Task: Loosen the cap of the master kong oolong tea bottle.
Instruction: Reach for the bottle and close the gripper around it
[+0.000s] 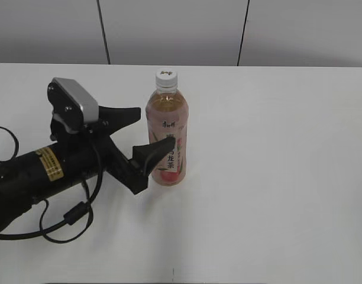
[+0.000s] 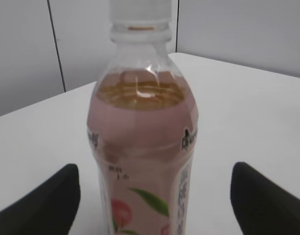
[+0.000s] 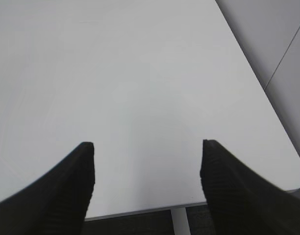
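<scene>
The tea's surface [image 2: 140, 94] is well below the bottle's neck, so the tea will stay in the bottle [image 1: 167, 135] when the robot twists the white cap off.
The master kong oolong tea bottle [image 1: 167, 139] stands upright on the white table [image 1: 275, 148], with its white cap [image 1: 166, 77] screwed on top. My left gripper [image 1: 152, 131] is open, its two black fingers on either side of the bottle's lower body without touching it. In the left wrist view the bottle [image 2: 145, 147] fills the middle between the open fingers of the left gripper [image 2: 155, 193], and the cap [image 2: 139, 12] is cut off at the top edge. My right gripper [image 3: 147, 164] is open and empty over bare table; it does not show in the exterior view.
The left arm with its wrist camera [image 1: 74, 103] and black cables [image 1: 57, 225] lies across the table's left front. The table's edge and a leg [image 3: 179, 220] show below the right gripper. A grey panelled wall [image 1: 169, 29] stands behind.
</scene>
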